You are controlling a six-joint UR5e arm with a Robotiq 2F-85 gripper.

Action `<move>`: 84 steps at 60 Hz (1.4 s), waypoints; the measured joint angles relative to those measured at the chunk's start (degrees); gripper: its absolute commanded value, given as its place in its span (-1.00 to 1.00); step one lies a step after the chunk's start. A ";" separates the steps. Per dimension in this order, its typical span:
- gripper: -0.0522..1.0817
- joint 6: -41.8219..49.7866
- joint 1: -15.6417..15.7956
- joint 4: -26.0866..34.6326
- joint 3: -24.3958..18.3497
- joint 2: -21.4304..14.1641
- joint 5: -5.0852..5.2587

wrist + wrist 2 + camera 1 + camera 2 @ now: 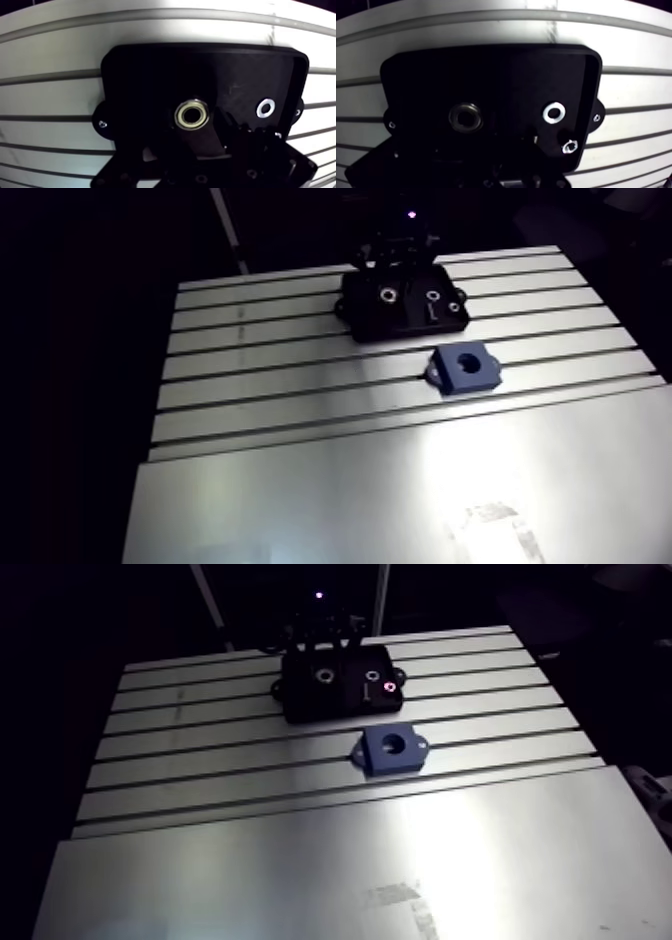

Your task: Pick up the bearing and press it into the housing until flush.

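The housing [467,368] will stay in place when the robot presses the bearing in, because the blue housing's side ears [432,374] are in line with a table slot.
The bearing [192,114], a metal ring with a dark bore, is held up above a black tray [150,75]. My gripper [177,150] hovers low over the tray, closed on the bearing, with its dark fingers [210,142] holding it between them. In the arm view the gripper [395,253] hangs at the tray's far edge. The blue housing [466,368], a square block with a round bore facing up, stands on the table in front of the tray and slightly to the right.
A flat washer [265,107] and a small nut [569,146] lie in the tray. The slotted aluminium table [280,358] runs into a smooth plate [350,498] at the near side.
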 measured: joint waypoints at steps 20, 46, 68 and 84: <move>-0.02 -0.04 -0.05 -0.04 0.02 0.27 0.00; 0.17 -0.04 0.03 -0.09 0.08 0.30 0.00; 0.27 -0.15 0.05 -0.02 0.09 -0.37 0.11; 0.33 -0.68 -0.18 0.25 0.22 -2.65 0.19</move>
